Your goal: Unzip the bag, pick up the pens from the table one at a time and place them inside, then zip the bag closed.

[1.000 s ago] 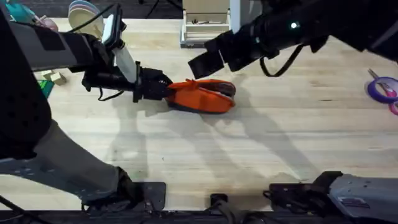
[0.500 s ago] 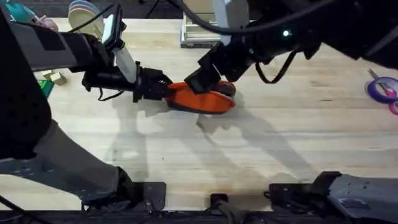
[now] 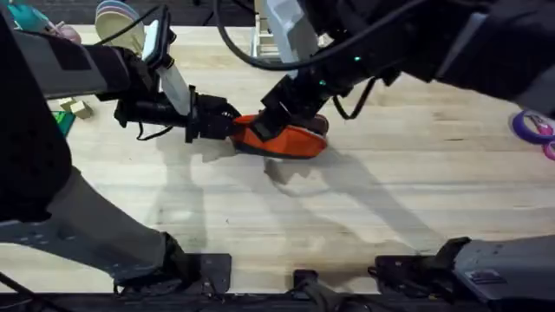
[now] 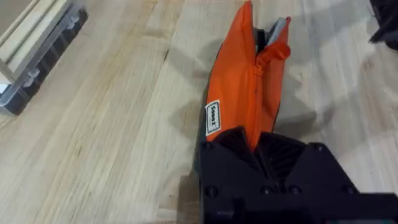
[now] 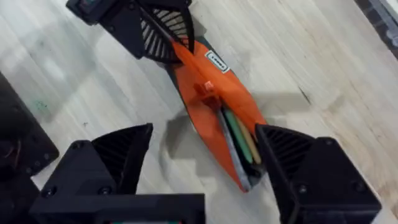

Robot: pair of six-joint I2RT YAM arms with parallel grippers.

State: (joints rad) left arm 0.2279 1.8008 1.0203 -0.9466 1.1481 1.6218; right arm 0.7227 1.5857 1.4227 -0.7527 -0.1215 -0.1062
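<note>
The pens are lying lengthwise within the gap, so when I pull the orange pull tab, it will glide freely to the end of the bag.
The orange bag lies on the table at centre. My left gripper is shut on the bag's left end; in the left wrist view its fingers pinch the bag beside the zipper. My right gripper hovers open just above the bag's middle. In the right wrist view the bag lies between the spread right gripper. Its zipper tab sits near the middle, and the far half gapes open. Pens, one green and one tan, lie inside the opening.
Stacked bowls and small wooden blocks sit at the far left. A white rack stands at the back centre. A purple tape roll lies at the right edge. Bare wood stretches in front of the bag.
The right arm has swung left and down from the back right until its gripper hangs over the bag. The left gripper and the bag have stayed put.
</note>
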